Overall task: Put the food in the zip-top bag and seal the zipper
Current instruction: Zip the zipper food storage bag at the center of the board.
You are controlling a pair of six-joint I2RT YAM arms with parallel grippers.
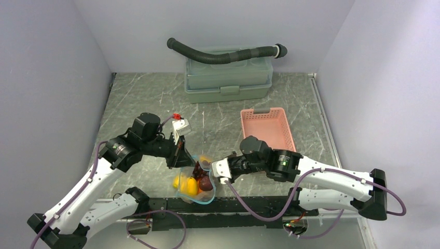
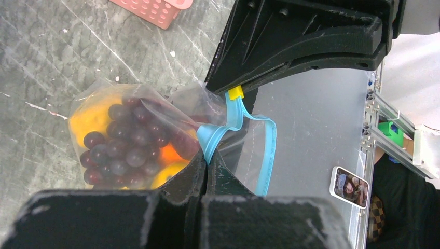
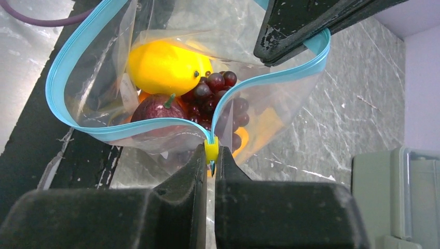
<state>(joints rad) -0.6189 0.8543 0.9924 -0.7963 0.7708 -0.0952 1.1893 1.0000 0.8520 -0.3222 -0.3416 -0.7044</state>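
Observation:
One side of the zipper is in my left gripper while the other side loops away, so this gripper should open and then pinch the two sides by the yellow slider.
The clear zip-top bag lies near the table's front edge, its mouth open in a loop. Inside it is the food: a yellow lemon, a purple grape bunch, a dark red fruit and some orange pieces. The teal-blue zipper runs round the mouth. My left gripper is shut on one end of the zipper strip. My right gripper is shut on the small yellow slider on the zipper. The two grippers face each other across the bag mouth, a short way apart.
A pink slotted basket stands to the right of the bag, behind my right arm. A grey-green lidded box with a black corrugated hose on top sits at the back. A black rail runs along the near edge.

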